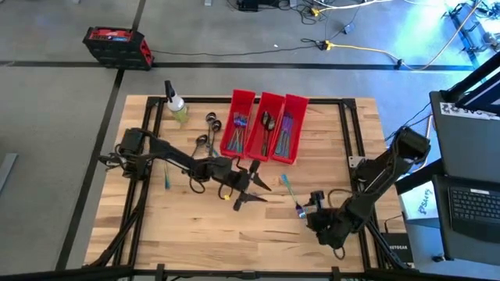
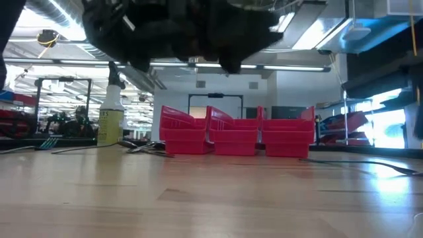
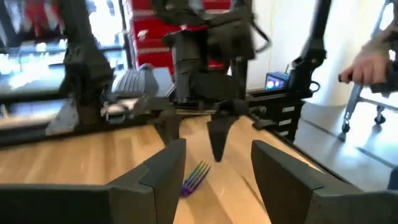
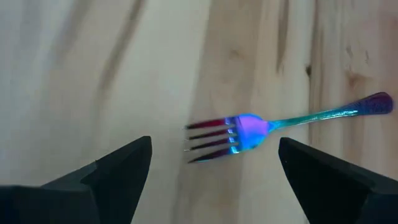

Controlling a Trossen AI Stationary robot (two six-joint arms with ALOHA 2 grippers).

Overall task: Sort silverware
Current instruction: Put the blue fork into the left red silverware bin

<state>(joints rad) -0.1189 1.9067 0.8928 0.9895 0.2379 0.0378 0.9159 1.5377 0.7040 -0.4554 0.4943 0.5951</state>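
I should pick up the fork (image 1: 291, 193) by its head (image 1: 301, 211) with my right gripper and hold out the fork's handle to my left gripper, because the fork lies flat below my left gripper's level fingers.
An iridescent fork (image 4: 249, 132) lies flat on the wooden table, right of centre (image 1: 291, 193). My right gripper (image 4: 214, 142) hangs open over it, slanting down, one finger on either side of the tines and clear of them. My left gripper (image 1: 262, 193) stands open at mid-table, pointing level toward the table's right edge. Its view shows the same fork (image 3: 196, 177) ahead between its fingers (image 3: 214, 163), with the right gripper (image 3: 193, 140) beyond. Three red bins (image 1: 266, 129) at the far middle hold more silverware. Loose pieces (image 1: 208, 134) lie left of the bins.
A spray bottle (image 1: 176, 108) stands at the far left of the table. A single teal piece (image 1: 166, 179) lies beside the left arm. In the low view the fork (image 2: 390, 168) lies at the right. A person's hand (image 3: 367, 62) shows beyond the table's right edge.
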